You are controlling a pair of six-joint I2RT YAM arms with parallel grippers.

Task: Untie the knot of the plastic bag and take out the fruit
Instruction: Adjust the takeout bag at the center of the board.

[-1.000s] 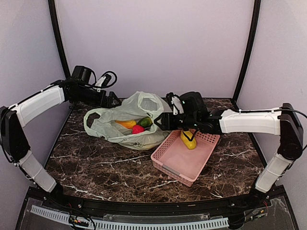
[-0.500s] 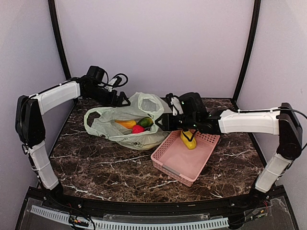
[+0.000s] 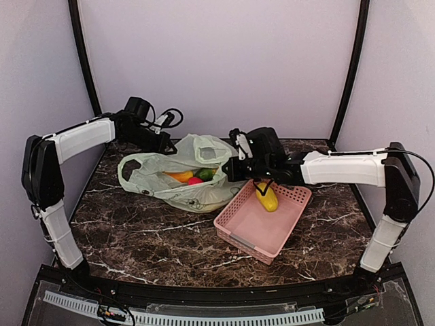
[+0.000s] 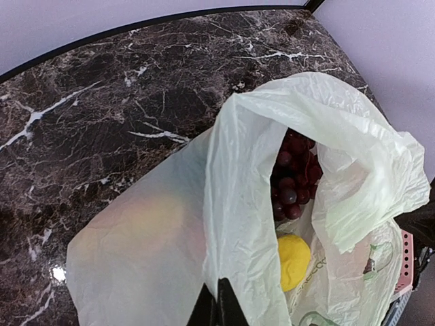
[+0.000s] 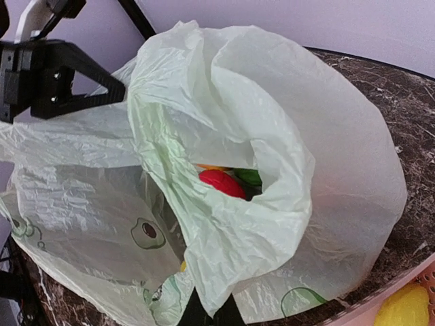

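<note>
The bag's far rim [image 5: 228, 234] folds over the fruit. Next, my left gripper pulls the bag's far rim [image 3: 179, 149] back and holds it while my right gripper reaches inside.
The pale green plastic bag [image 3: 173, 187] lies open at the back of the table, and no knot shows. My left gripper [image 3: 168, 145] is shut on a fold of the bag's far rim [image 4: 234, 224], its fingertips [image 4: 228, 309] pinched together. My right gripper [image 3: 227, 170] is shut on the near right rim [image 5: 231, 272]. Fruit shows inside the bag: an orange-yellow piece [image 3: 179, 176], a red one [image 5: 221, 182], a green one [image 5: 249, 177], dark grapes [image 4: 292, 178] and a yellow one [image 4: 293, 260]. Another yellow fruit [image 3: 267, 197] lies in the pink basket [image 3: 245, 234].
The pink slotted basket stands right of the bag, its corner touching the bag's side. Black frame posts [image 3: 83, 58] rise at the back corners, the left one close behind my left arm. The left gripper [image 5: 109, 92] shows in the right wrist view.
The left arm swung in to the bag and its jaws closed on the far rim. The right jaws closed on the near rim and shifted slightly left.
</note>
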